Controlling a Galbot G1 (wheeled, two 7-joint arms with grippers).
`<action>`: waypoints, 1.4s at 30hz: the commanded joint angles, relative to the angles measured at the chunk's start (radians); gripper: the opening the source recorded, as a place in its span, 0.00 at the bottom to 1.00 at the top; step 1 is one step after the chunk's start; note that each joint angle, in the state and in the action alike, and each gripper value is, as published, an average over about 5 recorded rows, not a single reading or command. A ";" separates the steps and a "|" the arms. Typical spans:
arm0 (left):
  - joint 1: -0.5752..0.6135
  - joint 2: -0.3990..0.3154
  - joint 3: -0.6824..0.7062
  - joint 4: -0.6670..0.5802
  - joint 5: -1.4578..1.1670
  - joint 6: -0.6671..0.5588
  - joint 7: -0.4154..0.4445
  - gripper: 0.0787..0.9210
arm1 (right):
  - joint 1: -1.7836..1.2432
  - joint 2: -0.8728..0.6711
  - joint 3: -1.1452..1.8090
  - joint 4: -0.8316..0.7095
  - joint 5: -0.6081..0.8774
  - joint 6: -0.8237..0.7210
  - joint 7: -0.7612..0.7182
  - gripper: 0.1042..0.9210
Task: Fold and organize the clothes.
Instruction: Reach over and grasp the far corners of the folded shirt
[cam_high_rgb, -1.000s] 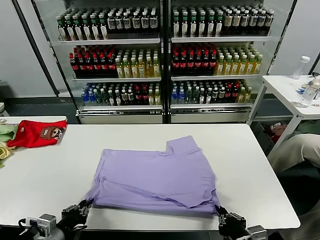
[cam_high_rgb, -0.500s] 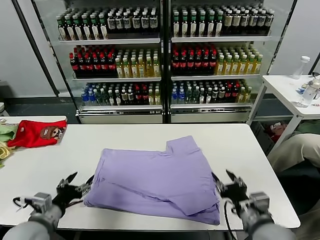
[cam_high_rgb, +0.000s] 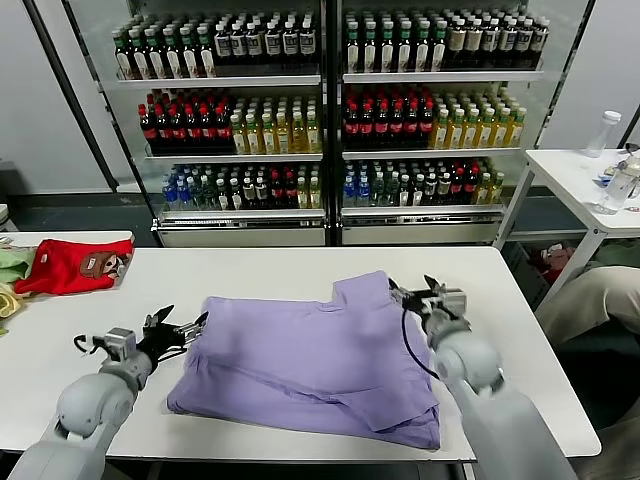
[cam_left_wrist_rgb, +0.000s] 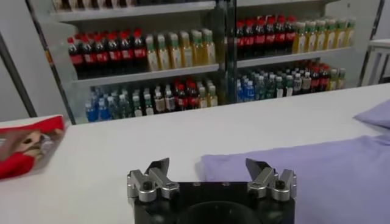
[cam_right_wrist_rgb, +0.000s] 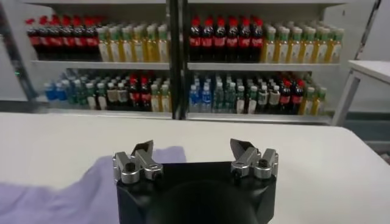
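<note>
My right gripper should keep going, because the sleeve's loose corner (cam_high_rgb: 379, 279) sticks out past the lavender T-shirt's far edge beside the gripper's open fingers. It should go on to that corner and close there.
The lavender T-shirt (cam_high_rgb: 315, 360) lies folded on the white table (cam_high_rgb: 500, 330), plain side up, one sleeve poking out at the far right. My left gripper (cam_high_rgb: 178, 330) is open and empty just left of the shirt's far left corner; the shirt's edge shows past it in the left wrist view (cam_left_wrist_rgb: 317, 170). My right gripper (cam_high_rgb: 415, 294) is open and empty just right of the sleeve, above the table. The shirt shows low in the right wrist view (cam_right_wrist_rgb: 67, 195).
A red garment with a brown patch (cam_high_rgb: 72, 266) and green and yellow garments (cam_high_rgb: 10, 272) lie at the table's far left. Drink fridges (cam_high_rgb: 330, 110) stand behind. A side table with bottles (cam_high_rgb: 600, 185) stands at the right, where a person's leg (cam_high_rgb: 592, 300) shows.
Both grippers let go of the shirt's near corners, opened and moved away from me along the shirt's sides to its far edge. The shirt's near edge now lies flat, folded.
</note>
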 joint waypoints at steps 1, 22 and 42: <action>-0.287 -0.021 0.123 0.364 0.048 -0.010 0.140 0.88 | 0.224 0.137 -0.055 -0.374 -0.046 0.001 -0.004 0.88; -0.286 -0.035 0.127 0.381 0.059 -0.019 0.185 0.78 | 0.198 0.170 -0.048 -0.415 -0.040 0.017 0.007 0.72; -0.227 -0.016 0.093 0.250 -0.069 -0.071 0.114 0.09 | 0.065 0.065 -0.030 -0.098 -0.012 0.114 -0.003 0.03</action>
